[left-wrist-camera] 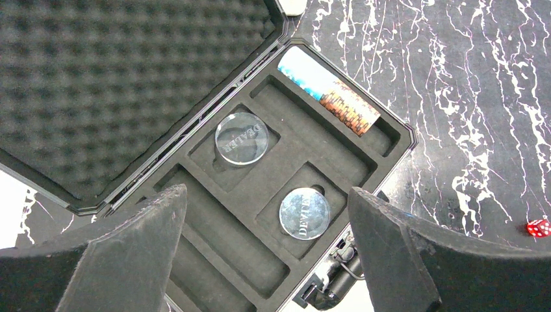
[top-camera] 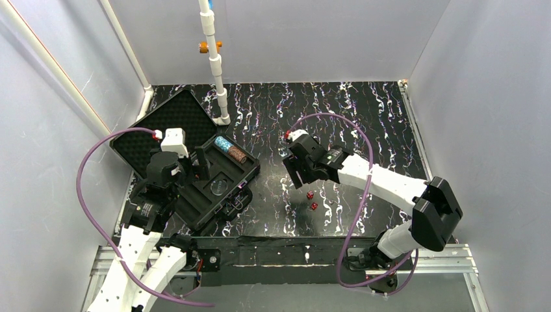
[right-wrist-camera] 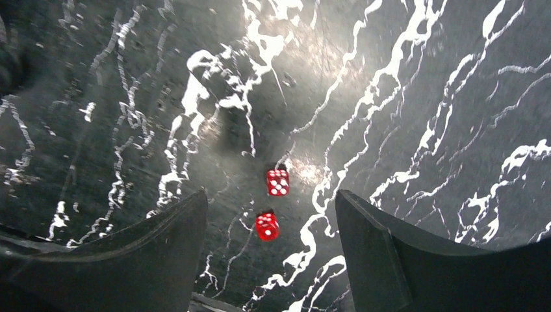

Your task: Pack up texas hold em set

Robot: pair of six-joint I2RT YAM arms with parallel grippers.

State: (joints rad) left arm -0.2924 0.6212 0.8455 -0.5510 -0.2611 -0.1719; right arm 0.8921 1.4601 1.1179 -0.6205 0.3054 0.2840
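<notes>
My right gripper is moving down and should next move down until its fingers are on either side of the far red die [top-camera: 310, 194], because the die's sides [right-wrist-camera: 277, 182] face the open fingers straight on, clear of the near die.
The black case [top-camera: 250, 174] of the texas hold em set lies open at the left, its foam-lined lid [top-camera: 166, 123] flat behind it. A brown and blue-white chip stack [left-wrist-camera: 331, 92] fills the far slot, and two clear discs [left-wrist-camera: 241, 138] [left-wrist-camera: 304, 213] rest in foam pockets. My left gripper [left-wrist-camera: 265, 195] hovers open above the case tray with nothing between its fingers. Two red dice [right-wrist-camera: 277, 182] [right-wrist-camera: 267, 225] lie on the table right of the case. Over them, my right gripper [right-wrist-camera: 271, 195] hangs open and empty, a finger on either side.
The dark marbled table [top-camera: 364, 117] is boxed in by grey walls. A white jointed pipe [top-camera: 214, 62] stands at the back, just right of the case lid. Purple cables loop from both wrists. The arm bases sit on the rail at the near edge.
</notes>
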